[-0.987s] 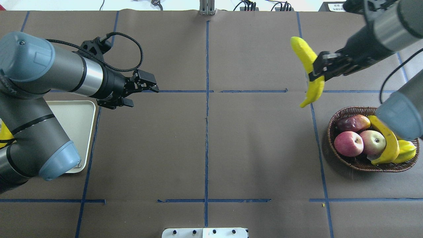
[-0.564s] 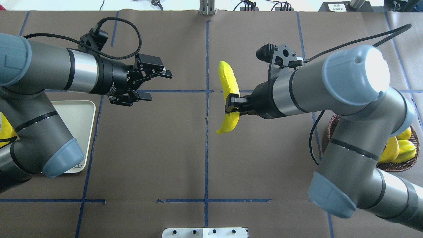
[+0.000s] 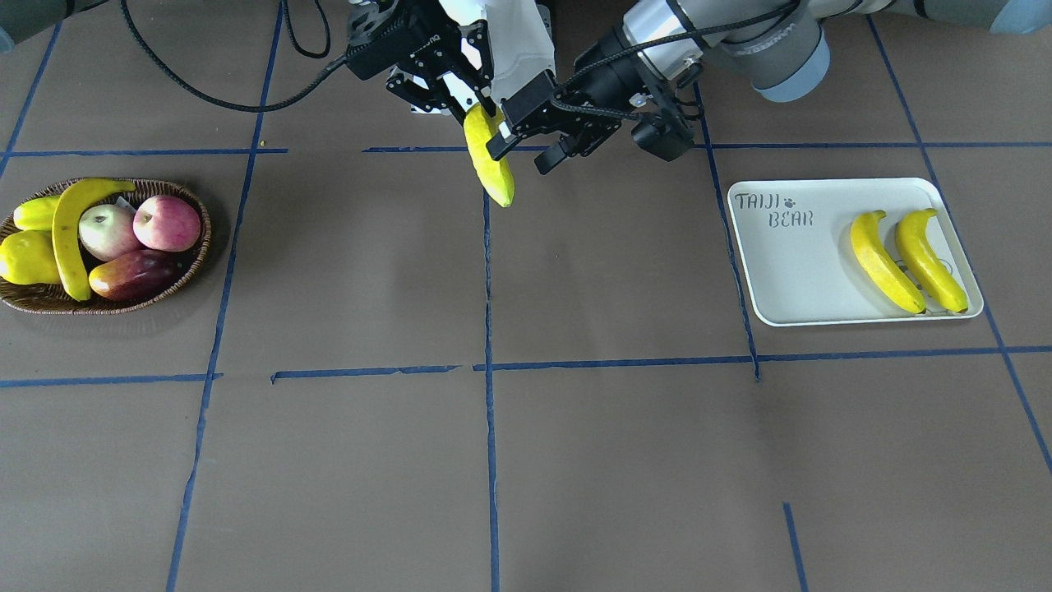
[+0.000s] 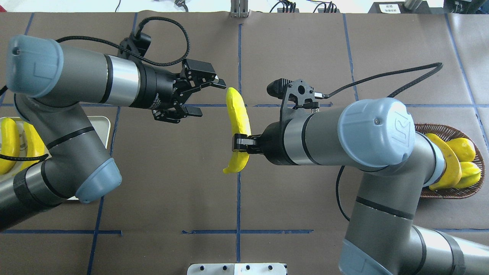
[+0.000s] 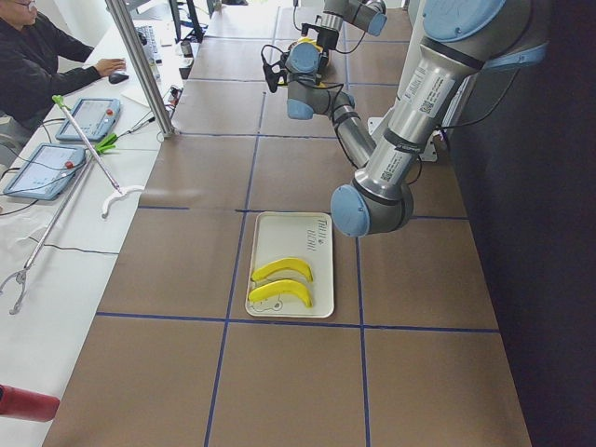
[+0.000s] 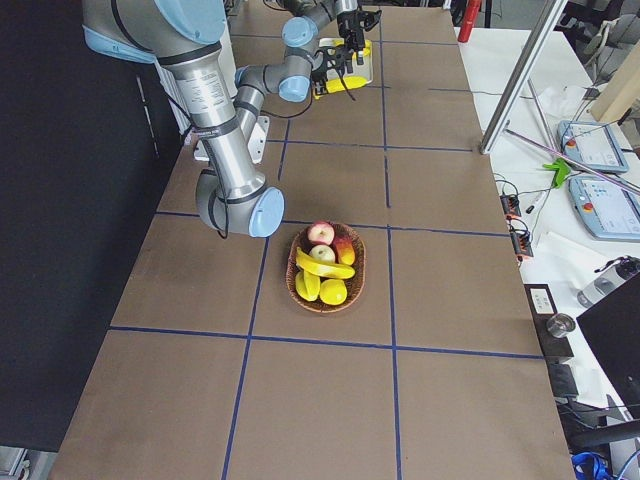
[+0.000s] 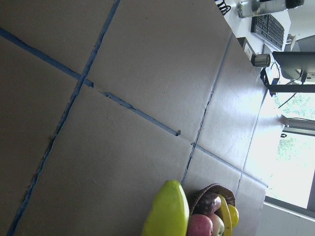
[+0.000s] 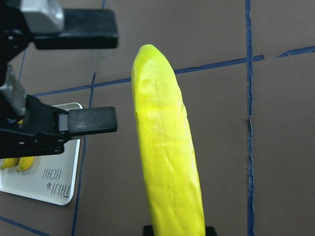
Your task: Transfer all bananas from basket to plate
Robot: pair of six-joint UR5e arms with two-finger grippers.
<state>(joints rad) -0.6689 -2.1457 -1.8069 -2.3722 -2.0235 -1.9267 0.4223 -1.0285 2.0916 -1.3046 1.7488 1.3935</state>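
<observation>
Next, I take the banana's loose end (image 3: 499, 179) with my left gripper and bring the banana to the plate, because my right gripper holds the banana far from the plate (image 3: 804, 261).
My right gripper (image 4: 240, 143) is shut on a banana (image 4: 237, 122) and holds it above the table's middle; the banana also shows in the front view (image 3: 491, 164). My left gripper (image 4: 210, 98) is open right beside the banana's far end without touching it, with both fingers (image 8: 91, 120) next to the banana (image 8: 170, 162) in the right wrist view. Two bananas (image 3: 883, 263) (image 3: 929, 259) lie on the plate (image 3: 789, 279). One banana (image 3: 70, 238) lies in the wicker basket (image 3: 107, 306).
The basket also holds two apples (image 3: 164, 222), a dark red fruit (image 3: 131, 275) and short yellow fruits (image 3: 25, 256). It stands at the table's right end (image 4: 450, 194), partly hidden under my right arm. An operator (image 5: 37, 65) sits beyond the table's far side.
My right arm has carried the banana left from near the basket to the table's middle. My left gripper has moved right toward it, still open.
</observation>
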